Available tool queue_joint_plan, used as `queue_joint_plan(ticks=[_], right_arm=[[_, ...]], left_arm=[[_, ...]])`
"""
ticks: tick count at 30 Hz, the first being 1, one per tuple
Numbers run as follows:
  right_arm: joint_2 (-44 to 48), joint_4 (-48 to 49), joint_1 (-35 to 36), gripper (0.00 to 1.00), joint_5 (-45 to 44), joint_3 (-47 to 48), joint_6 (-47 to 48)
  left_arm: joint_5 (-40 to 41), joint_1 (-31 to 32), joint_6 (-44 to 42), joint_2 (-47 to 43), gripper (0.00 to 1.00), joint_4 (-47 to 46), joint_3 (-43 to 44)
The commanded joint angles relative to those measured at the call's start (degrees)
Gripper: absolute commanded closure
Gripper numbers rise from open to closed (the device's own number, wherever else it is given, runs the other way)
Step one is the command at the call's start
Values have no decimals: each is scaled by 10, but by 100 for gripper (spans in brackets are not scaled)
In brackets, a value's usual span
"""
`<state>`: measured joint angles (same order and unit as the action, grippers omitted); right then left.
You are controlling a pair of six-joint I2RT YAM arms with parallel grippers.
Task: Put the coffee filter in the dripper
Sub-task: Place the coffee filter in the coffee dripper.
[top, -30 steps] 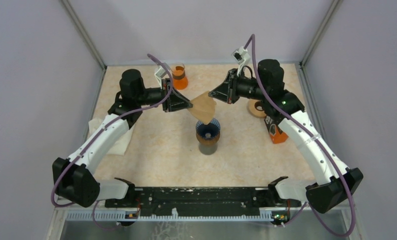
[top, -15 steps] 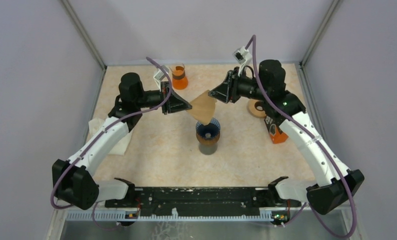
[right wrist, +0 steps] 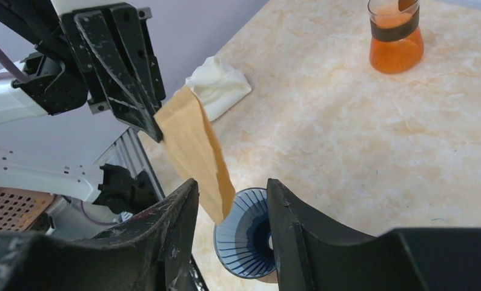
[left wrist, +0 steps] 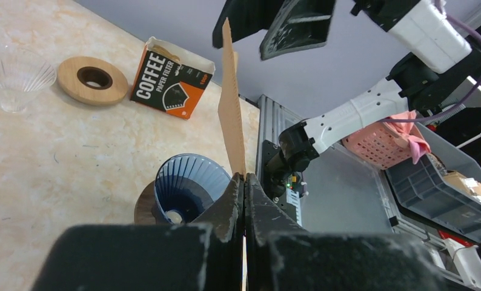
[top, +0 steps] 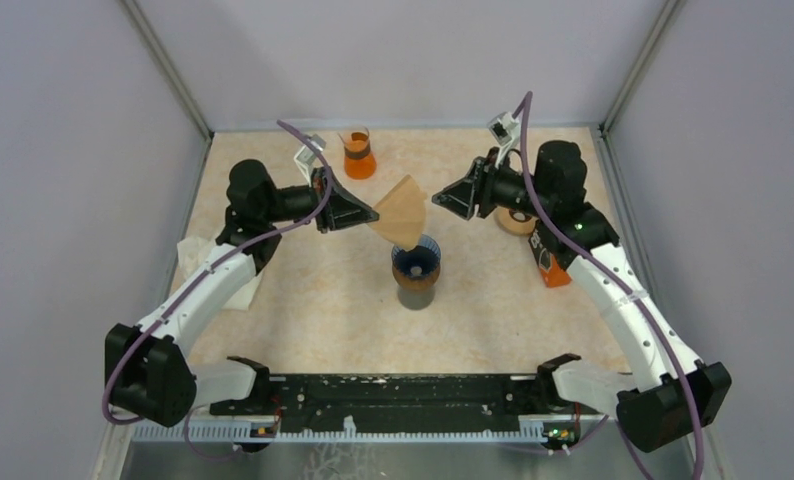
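Observation:
The robot's left gripper holds the coffee filter's narrow end, and that end has to go into the dripper, so next the right gripper takes the filter over by its wide edge.
The brown paper coffee filter hangs flat in the air just above and left of the blue ribbed dripper, which stands on a dark base mid-table. My left gripper is shut on the filter's left edge; in the left wrist view the filter rises edge-on from the closed jaws, with the dripper below left. My right gripper is open and empty, just right of the filter and apart from it. In the right wrist view the filter hangs over the dripper between my open fingers.
An orange-filled glass carafe stands at the back. A white cloth lies at the left edge. A wooden ring and an orange coffee filter box sit at the right; a clear glass dripper lies beyond them.
My right gripper has let go of the filter and drawn back to the right. My left gripper has closed on the filter and has shifted slightly left; the filter now hangs from it alone.

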<state>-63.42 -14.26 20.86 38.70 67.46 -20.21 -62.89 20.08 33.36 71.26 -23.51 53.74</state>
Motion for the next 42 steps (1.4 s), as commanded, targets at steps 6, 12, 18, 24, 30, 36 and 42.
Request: queue_joint_plan(ticks=[6,12,18,24,30,36,42], right_arm=[[15,72,-10,53,52,-45,12],[10,84,-10,53,75,-56,13],[9,134,-10,53,122,-69,-12],[3,169,-9,53,150,-73,-34],[-7,203,4,53,159,-71,-54],[-28,208,25,52,156,-58,-54],[-39,222,42,53,155,-51,-58]], left_arm=[[-30,-8,116,-15,100,-181,-22],[-29,-8,132,-12,100,-199,-23],[-28,-7,149,-6,100,-220,-27],[-29,-7,163,-1,100,-235,-29],[-32,-7,171,0,100,-241,-33],[-35,-7,191,2,100,-267,-39],[-35,-7,212,6,100,-300,-46]])
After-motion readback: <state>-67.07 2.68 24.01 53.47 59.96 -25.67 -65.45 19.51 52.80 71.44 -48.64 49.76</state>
